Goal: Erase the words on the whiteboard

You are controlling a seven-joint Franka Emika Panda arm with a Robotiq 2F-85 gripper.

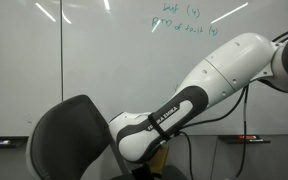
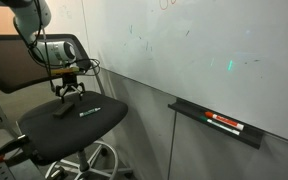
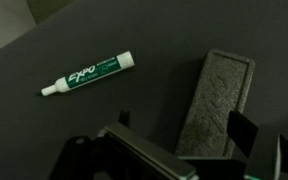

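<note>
My open gripper needs to move back toward my base and go down before it closes, because it is astride the end of the eraser (image 3: 203, 146) farther from my base.
The whiteboard (image 1: 104, 60) carries green handwriting (image 1: 184, 20) near its top; it also shows in an exterior view (image 2: 184, 50). A dark felt eraser (image 3: 216, 100) lies flat on the black chair seat (image 2: 54, 135). A green, uncapped Expo marker (image 3: 89, 73) lies to its right. My gripper (image 3: 182, 127) is open and empty, a little above the end of the eraser farther from my base, its fingers astride it. In an exterior view the gripper (image 2: 69, 93) hangs just over the seat. In the exterior view that shows the writing, the arm and chair back hide it.
The office chair's backrest (image 1: 69, 135) stands close to the arm. A black marker tray (image 2: 224, 123) with markers is fixed under the board. The chair's foot ring and star base (image 2: 89, 165) are below.
</note>
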